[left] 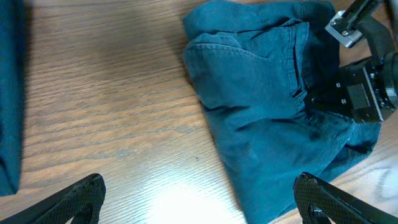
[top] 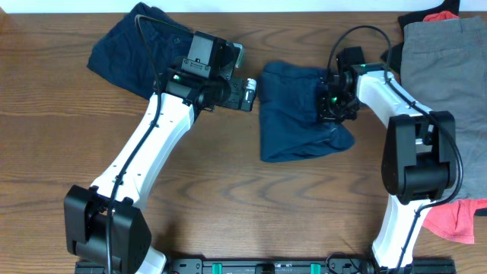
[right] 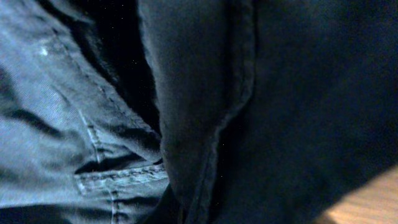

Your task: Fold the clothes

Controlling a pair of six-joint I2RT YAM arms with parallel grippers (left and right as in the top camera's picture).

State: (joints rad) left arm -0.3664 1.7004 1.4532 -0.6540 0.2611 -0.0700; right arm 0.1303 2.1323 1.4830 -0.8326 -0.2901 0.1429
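Note:
The robot's right gripper is holding the crumpled navy shorts (top: 292, 122) a long way from the second navy pair (top: 122, 57), so next it should pull them closer and let go, and then the left gripper will pick them up from the table and bring them there.
A pair of navy shorts (top: 293, 114) lies crumpled at the table's middle and also shows in the left wrist view (left: 261, 118). My left gripper (top: 251, 93) is open and empty just left of it, with its fingers spread over bare wood and the shorts' edge (left: 202, 205). My right gripper (top: 333, 103) is down on the shorts' right side and looks shut on a fold of them. It also shows in the left wrist view (left: 357, 93). The right wrist view is filled with dark fabric and a pocket seam (right: 124, 177), and its fingers are hidden.
A second navy pair (top: 133, 49) lies at the back left. Grey shorts (top: 449, 68) lie at the right, with black (top: 415, 17) and coral-red (top: 441, 14) pieces behind them. Another coral-red piece (top: 456, 221) lies at the front right.

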